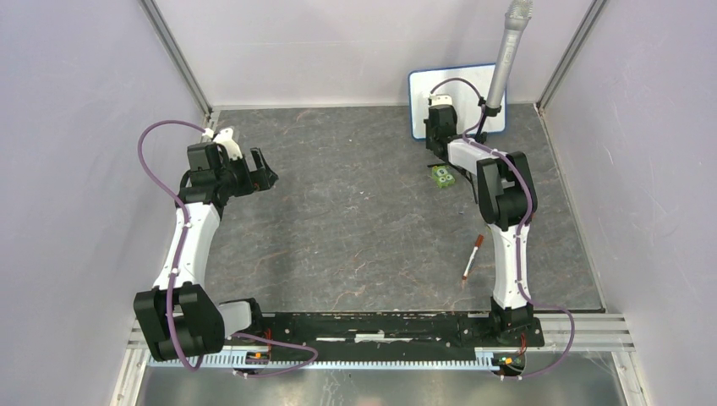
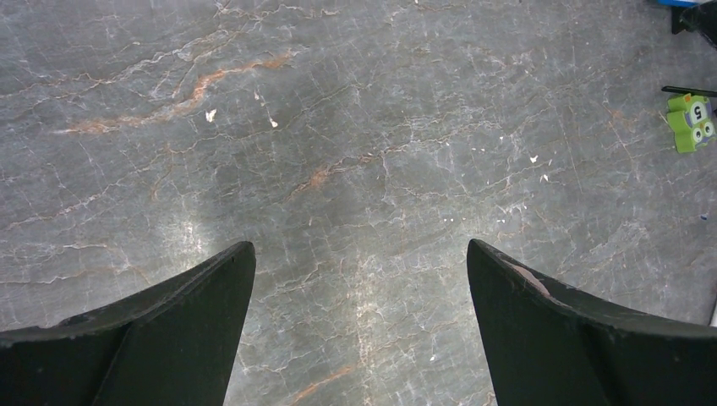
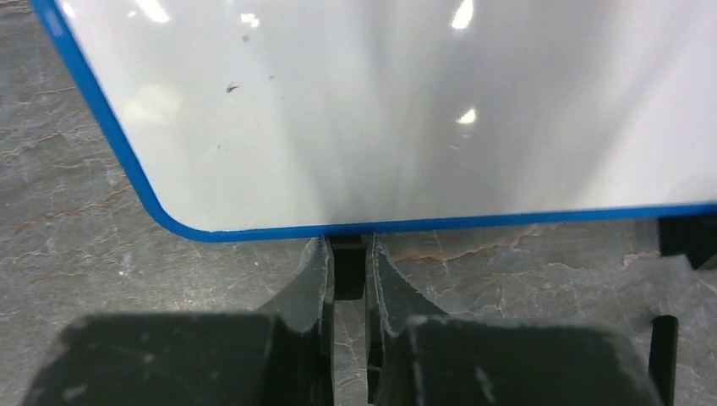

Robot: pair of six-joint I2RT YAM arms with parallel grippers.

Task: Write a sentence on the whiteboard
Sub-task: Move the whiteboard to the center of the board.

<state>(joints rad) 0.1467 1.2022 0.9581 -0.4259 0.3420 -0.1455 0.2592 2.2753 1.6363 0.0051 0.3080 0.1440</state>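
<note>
My fingers are closed around the whiteboard's black foot (image 3: 348, 269) and the middle of the table (image 1: 359, 193) is clear, so my right gripper should go on pulling until the whiteboard is there.
The whiteboard (image 1: 420, 106), glossy white with a thin blue frame, stands upright against the back wall. In the right wrist view its lower left corner fills the top of the frame (image 3: 380, 110). Its visible face carries only a few dark specks, and the sentence is out of view. My right gripper (image 1: 440, 110) (image 3: 347, 245) is at the board's bottom edge, both fingers pressed against a small black foot (image 3: 347, 275) under the frame. My left gripper (image 1: 266, 173) (image 2: 361, 254) hangs wide open over bare table at the left, holding nothing.
A red-capped marker (image 1: 472, 258) lies on the table near the right arm. A green block (image 1: 442, 176) (image 2: 693, 123) with round white eyes sits just in front of the board. A grey ribbed tube (image 1: 507, 51) leans across the board's right side. A second black foot (image 3: 689, 233) shows at the right.
</note>
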